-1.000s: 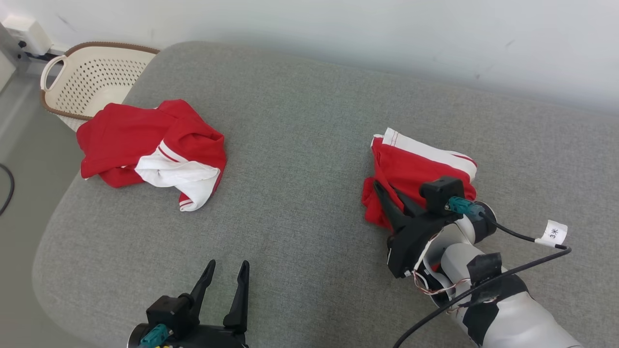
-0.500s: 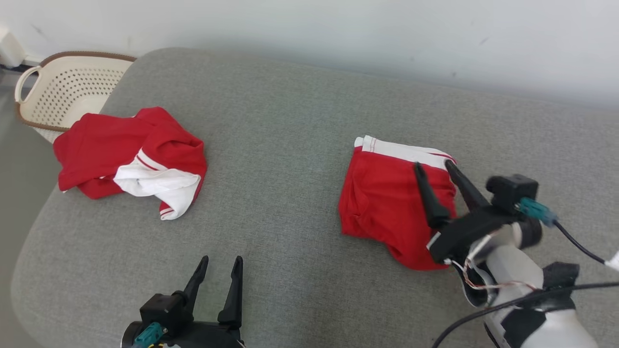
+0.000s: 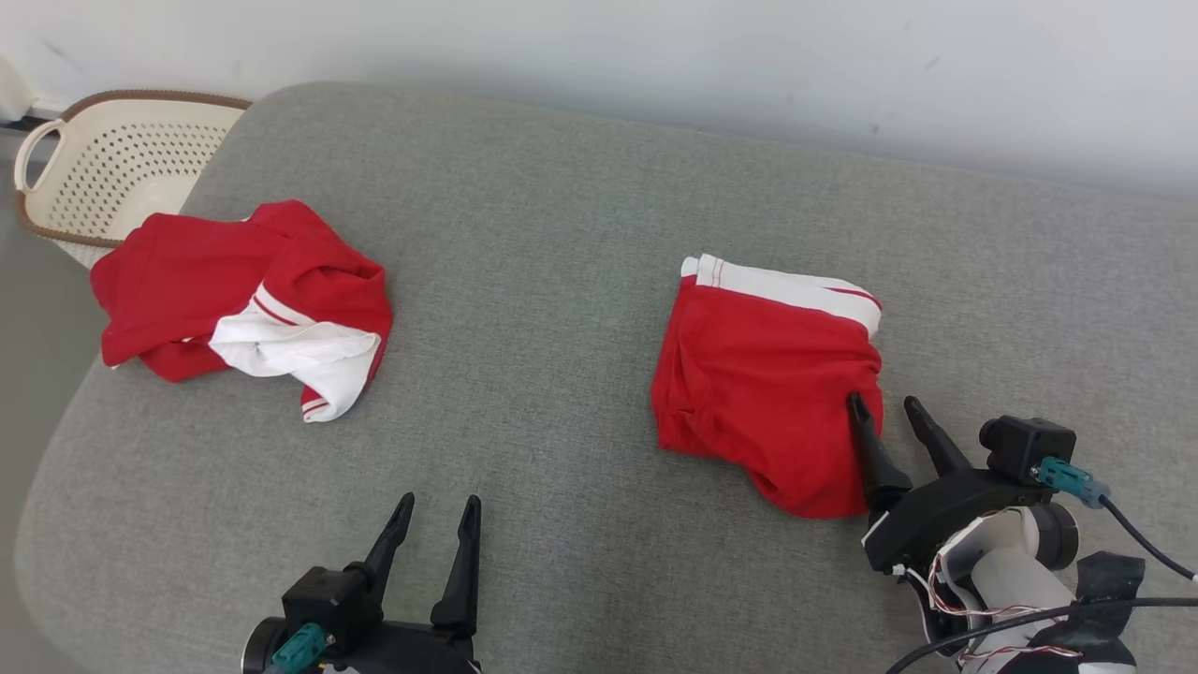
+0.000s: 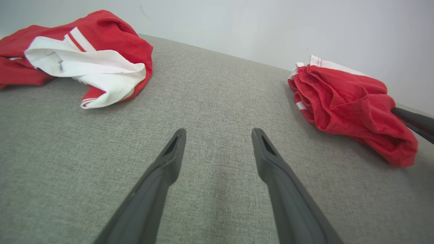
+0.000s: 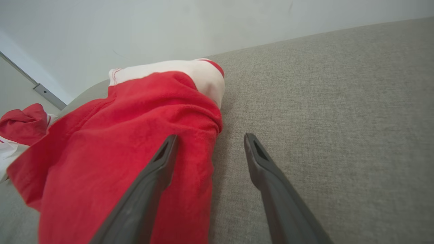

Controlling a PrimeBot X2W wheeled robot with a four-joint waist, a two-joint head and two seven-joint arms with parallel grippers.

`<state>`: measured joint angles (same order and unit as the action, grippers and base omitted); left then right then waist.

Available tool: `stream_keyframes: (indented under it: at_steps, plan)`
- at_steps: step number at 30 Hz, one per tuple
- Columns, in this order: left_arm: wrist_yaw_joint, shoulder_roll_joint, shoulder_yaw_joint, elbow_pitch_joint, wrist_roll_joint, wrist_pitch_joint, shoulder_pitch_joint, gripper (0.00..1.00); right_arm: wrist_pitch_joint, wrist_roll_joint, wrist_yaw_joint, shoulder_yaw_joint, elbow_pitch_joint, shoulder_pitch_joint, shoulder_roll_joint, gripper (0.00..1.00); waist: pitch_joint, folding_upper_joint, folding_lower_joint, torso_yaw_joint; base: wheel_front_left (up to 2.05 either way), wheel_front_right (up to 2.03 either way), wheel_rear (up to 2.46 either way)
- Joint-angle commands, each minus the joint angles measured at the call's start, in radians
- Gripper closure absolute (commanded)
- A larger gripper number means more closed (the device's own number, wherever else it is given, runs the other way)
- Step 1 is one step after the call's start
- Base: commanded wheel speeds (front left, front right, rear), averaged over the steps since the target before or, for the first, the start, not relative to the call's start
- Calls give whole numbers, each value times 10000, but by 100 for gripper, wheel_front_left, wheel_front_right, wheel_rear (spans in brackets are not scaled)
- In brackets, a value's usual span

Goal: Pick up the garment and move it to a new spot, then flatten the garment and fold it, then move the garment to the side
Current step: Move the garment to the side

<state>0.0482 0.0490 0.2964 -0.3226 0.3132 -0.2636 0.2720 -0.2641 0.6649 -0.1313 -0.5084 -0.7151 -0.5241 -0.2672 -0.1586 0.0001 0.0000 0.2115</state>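
The folded red garment (image 3: 775, 388) will come along as one stacked bundle when the robot pulls it aside, since a rounded fold (image 3: 878, 369) closes the garment's edge by the robot's right gripper.
A folded red garment (image 3: 758, 374) with a white band at its far edge lies on the right half of the grey cushion (image 3: 562, 281). It shows in the left wrist view (image 4: 346, 98) and in the right wrist view (image 5: 118, 152) too. My right gripper (image 3: 883, 404) stands open at the garment's near right corner, its left finger over the red cloth and its right finger over bare cushion (image 5: 211, 137). It grips nothing. My left gripper (image 3: 440, 501) is open and empty near the front edge (image 4: 219, 130).
A second red and white garment (image 3: 234, 290) lies crumpled at the cushion's far left. Behind it, off the cushion, stands a cream perforated basket (image 3: 103, 168). A pale wall runs along the back. Bare cushion stretches between the two garments.
My right gripper has opened, let go of the folded garment and drawn back to its near right corner. The garment now lies flatter. The head camera has shifted; my left gripper is unchanged.
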Motion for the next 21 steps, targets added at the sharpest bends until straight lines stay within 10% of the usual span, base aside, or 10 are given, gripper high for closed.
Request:
stream_keyframes:
  at_steps: [1, 9, 10, 11, 12, 21]
  plan:
    - [-7, 29, -31, -45, -126, -12, 22, 0, -1, 137, 13, -78, -42, -44, 22, 0, -45, -1, 0, 128, 0, 0, 0]
    - [-58, 29, -47, -80, -235, -12, -55, 0, -1, 828, 13, -618, -512, -72, 166, 0, -36, -1, 0, 370, 0, 0, 0]
    - [-56, 29, -41, -75, -242, -12, -68, 0, 0, 1003, 13, -773, -554, -49, 188, 18, -25, -1, 0, 388, 0, 0, 0]
    - [-57, 29, -40, -69, -249, -12, -82, 0, 0, 1130, 13, -895, -565, -48, 182, 76, -13, -1, 0, 398, 0, 0, 0]
    - [-62, 28, -37, -67, -252, -12, -98, 0, 0, 1211, 13, -1012, -542, -45, 152, 100, 14, -1, 0, 402, 0, 0, 0]
    - [-73, 28, -100, -110, -274, -12, -356, 0, -1, 1870, 13, -996, -30, 486, -48, 100, 548, -1, 0, 76, 0, 0, 0]
